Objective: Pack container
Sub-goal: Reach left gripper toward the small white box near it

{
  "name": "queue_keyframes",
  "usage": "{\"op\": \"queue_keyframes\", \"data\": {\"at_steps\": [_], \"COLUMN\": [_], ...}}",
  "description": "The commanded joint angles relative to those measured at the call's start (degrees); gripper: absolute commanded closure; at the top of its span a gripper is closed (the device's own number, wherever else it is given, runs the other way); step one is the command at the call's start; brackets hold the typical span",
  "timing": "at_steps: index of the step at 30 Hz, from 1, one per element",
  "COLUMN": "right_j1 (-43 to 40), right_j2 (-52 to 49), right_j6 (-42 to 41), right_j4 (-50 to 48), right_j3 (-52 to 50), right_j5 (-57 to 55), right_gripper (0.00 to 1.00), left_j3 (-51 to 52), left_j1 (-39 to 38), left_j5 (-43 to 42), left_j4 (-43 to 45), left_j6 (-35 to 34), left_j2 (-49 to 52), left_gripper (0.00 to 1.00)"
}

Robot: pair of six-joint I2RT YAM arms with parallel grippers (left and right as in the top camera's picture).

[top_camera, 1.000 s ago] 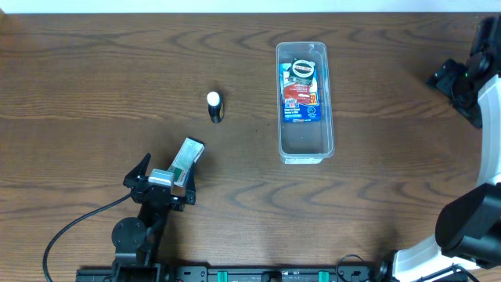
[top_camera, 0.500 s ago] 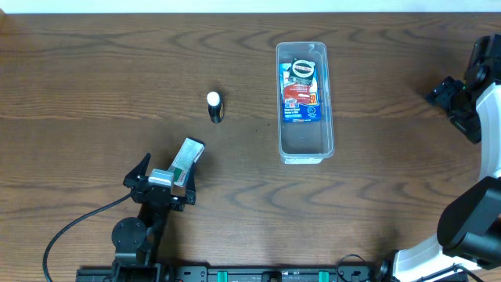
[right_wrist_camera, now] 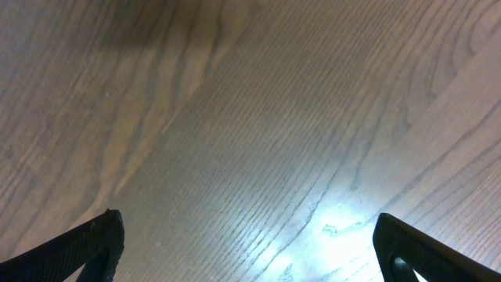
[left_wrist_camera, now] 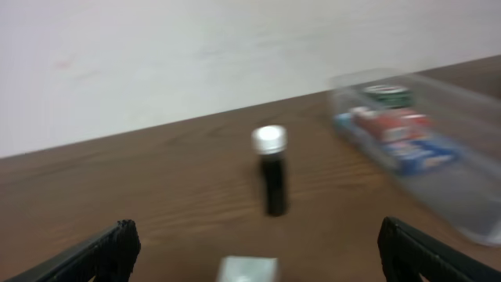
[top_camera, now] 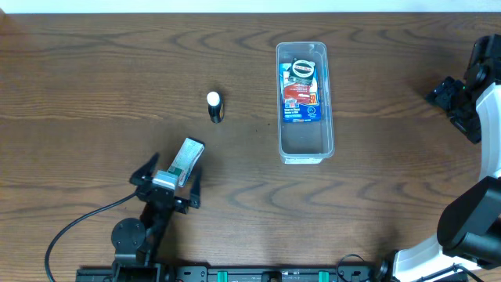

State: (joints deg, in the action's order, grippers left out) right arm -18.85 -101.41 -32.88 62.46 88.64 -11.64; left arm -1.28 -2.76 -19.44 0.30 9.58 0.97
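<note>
The flat white and green box (left_wrist_camera: 249, 269) is under my left gripper, which points level, so I should reach outward, tilt the gripper down and straddle the box's long sides (top_camera: 189, 158) from above.
The container (top_camera: 328, 102) is a clear plastic bin right of centre, holding a red and blue packet (top_camera: 300, 92). It also shows in the left wrist view (left_wrist_camera: 462, 117). A small black bottle with a white cap (top_camera: 214, 106) stands on the table to its left and shows in the left wrist view (left_wrist_camera: 272, 172). A small white and green box (top_camera: 186, 160) lies just ahead of my left gripper (top_camera: 170, 175), which is open and empty with the box (left_wrist_camera: 247, 269) between its fingers' line. My right gripper (top_camera: 450, 98) is open and empty over bare wood at the far right.
The table is dark wood (top_camera: 94, 94). A black cable (top_camera: 74, 227) runs from the left arm's base at the front edge. A white wall (left_wrist_camera: 156, 55) stands behind the table in the left wrist view.
My left gripper has moved slightly right and toward the box. My right gripper has shifted a little toward the front.
</note>
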Motion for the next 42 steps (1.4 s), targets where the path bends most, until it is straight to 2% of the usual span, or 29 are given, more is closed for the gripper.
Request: {"op": "queue_keyframes", "data": {"at_steps": [1,4,9,11,17,21,27,34,42], "right_j1": [-0.2,-0.2,-0.2,-0.2,-0.2,-0.2,-0.2,-0.2,-0.2], "right_j2": [-0.3,-0.3,-0.3,-0.3,-0.3,-0.3,-0.3,-0.3,-0.3], "right_j6": [-0.9,-0.9,-0.9,-0.9,-0.9,-0.9,-0.9,-0.9,-0.9], "right_j4": [-0.1,0.0,-0.1,-0.1,-0.1,-0.1,-0.1,-0.1,-0.1], "right_j3": [-0.4,-0.4,-0.4,-0.4,-0.4,-0.4,-0.4,-0.4,-0.4], "right_j5": [-1.0,-1.0,-1.0,-1.0,-1.0,-1.0,-1.0,-1.0,-1.0], "right_gripper": [0.01,0.01,0.01,0.01,0.01,0.01,0.01,0.01,0.01], "left_j3": [-3.0,-7.5,-22.3,-30.1,-54.8,-64.5,-66.1,-66.1,-66.1], "left_j1": [0.2,0.2,0.2,0.2,0.2,0.2,0.2,0.2,0.2], "left_j5": [-11.0,-11.0,-9.2,-6.9,3.3,4.5,3.3,2.6,6.9], "left_j4": [0.2,-0.8,-12.8,-21.6,-55.6,-66.9,-67.2,-63.2,-57.6], "left_j6": [-3.6,-9.7,-9.8,-8.1,-0.4,-0.4,-1.5,-2.4,-2.3], "left_j2": [0.0,0.9,8.8,15.1,39.4,52.7,65.2,74.1,83.9], "left_gripper": [0.02,0.02,0.02,0.02,0.02,0.02,0.02,0.02,0.02]}}
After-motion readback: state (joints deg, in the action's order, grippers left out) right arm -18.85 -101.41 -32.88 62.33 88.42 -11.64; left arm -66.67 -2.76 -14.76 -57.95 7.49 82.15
